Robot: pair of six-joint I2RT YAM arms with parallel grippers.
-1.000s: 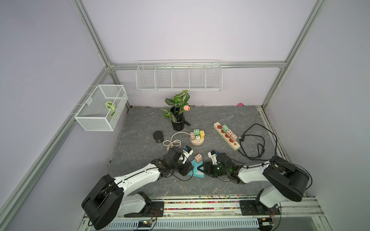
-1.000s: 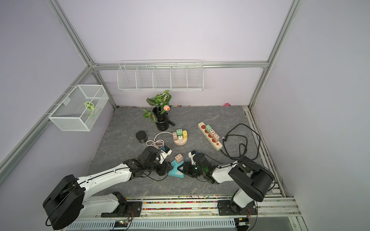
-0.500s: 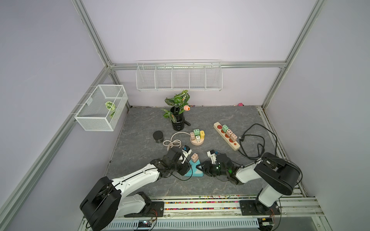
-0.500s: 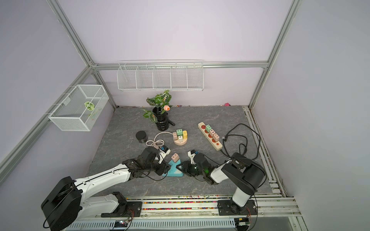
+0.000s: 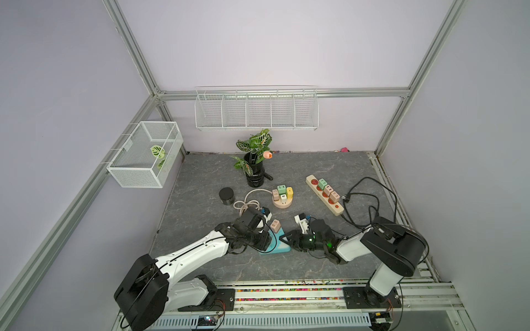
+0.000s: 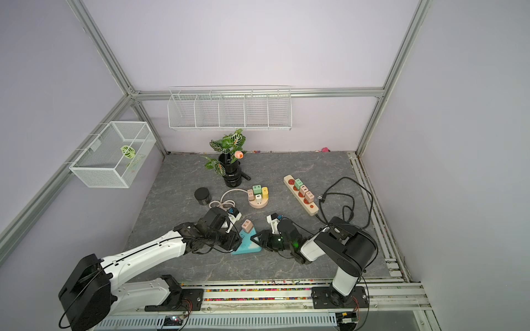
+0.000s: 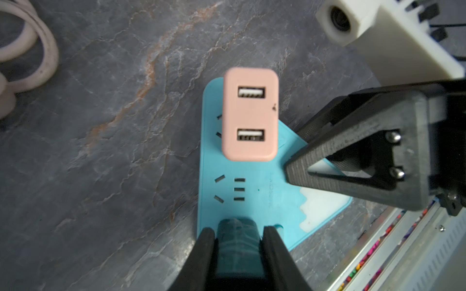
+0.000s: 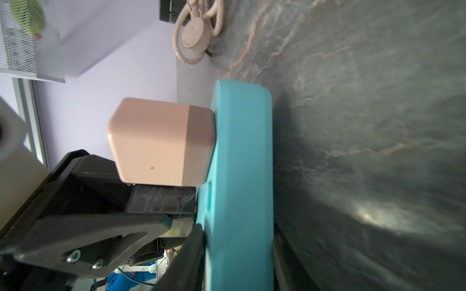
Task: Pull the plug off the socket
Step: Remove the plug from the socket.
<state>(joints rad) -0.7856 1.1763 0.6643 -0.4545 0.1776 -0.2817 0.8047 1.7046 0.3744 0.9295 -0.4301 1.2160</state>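
The dark plug fills my left gripper at the socket's near end, so next I put that plug down on the mat before I grip the pink plug.
A pink plug with two USB ports stands in a flat teal socket that lies on the grey mat near the front. My left gripper comes down on the socket's near end. A dark, glossy thing is between its fingers there. My right gripper is shut on the socket's edge, one finger on each face. The plug is seated against the socket and neither gripper touches it.
Behind stand a round beige socket with several coloured plugs, a coiled white cord, a black jar and a potted plant. A long beige power strip and its black cable lie at the right. The metal rail runs along the front.
Only my right gripper has closed onto the socket. The socket and its plug have shifted a little to the left, and the right arm has followed them in.
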